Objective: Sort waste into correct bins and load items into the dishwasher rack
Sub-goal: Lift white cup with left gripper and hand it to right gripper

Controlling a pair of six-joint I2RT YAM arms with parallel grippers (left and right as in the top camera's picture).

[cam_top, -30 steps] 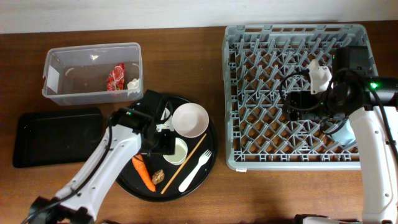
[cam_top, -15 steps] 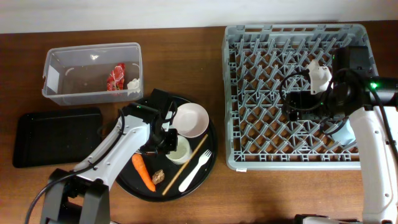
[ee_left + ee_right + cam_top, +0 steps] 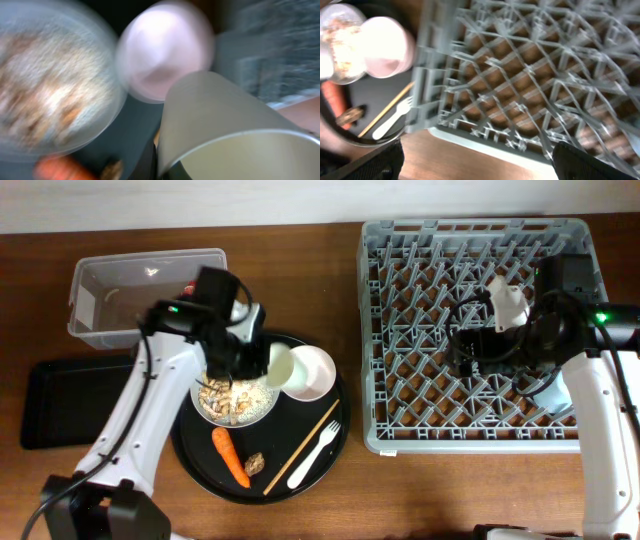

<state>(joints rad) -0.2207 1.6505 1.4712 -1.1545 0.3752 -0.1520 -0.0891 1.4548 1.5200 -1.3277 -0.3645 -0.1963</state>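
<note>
The small white cup [image 3: 283, 368] is in my left gripper, far from the rack spot by the pale-blue shape [image 3: 555, 396], so next I pass the cup to my right gripper.
My left gripper [image 3: 262, 367] is shut on the rim of the small white cup [image 3: 281, 365], which hangs tilted over the round black tray. In the left wrist view the cup [image 3: 225, 125] fills the lower right and my left gripper [image 3: 162, 165] pinches its wall. Below lie the white plate [image 3: 235, 400] with beige food scraps, the white bowl [image 3: 312, 372], the carrot [image 3: 230, 457], a brown lump [image 3: 255, 464], the chopstick [image 3: 305, 442] and the fork [image 3: 315, 452]. My right gripper [image 3: 465, 348] stands open and empty above the dishwasher rack [image 3: 420, 270].
The clear tub [image 3: 120, 300] sits at the back left, its red wrapper mostly hidden behind my left arm. A shallow black tray [image 3: 60, 405] lies in front of it. A pale-blue shape [image 3: 546, 388] shows in the rack under my right arm.
My left gripper shut on the cup and lifted it back and up off the round black tray, uncovering the food scraps. My right gripper opened a little wider and stayed over the rack.
</note>
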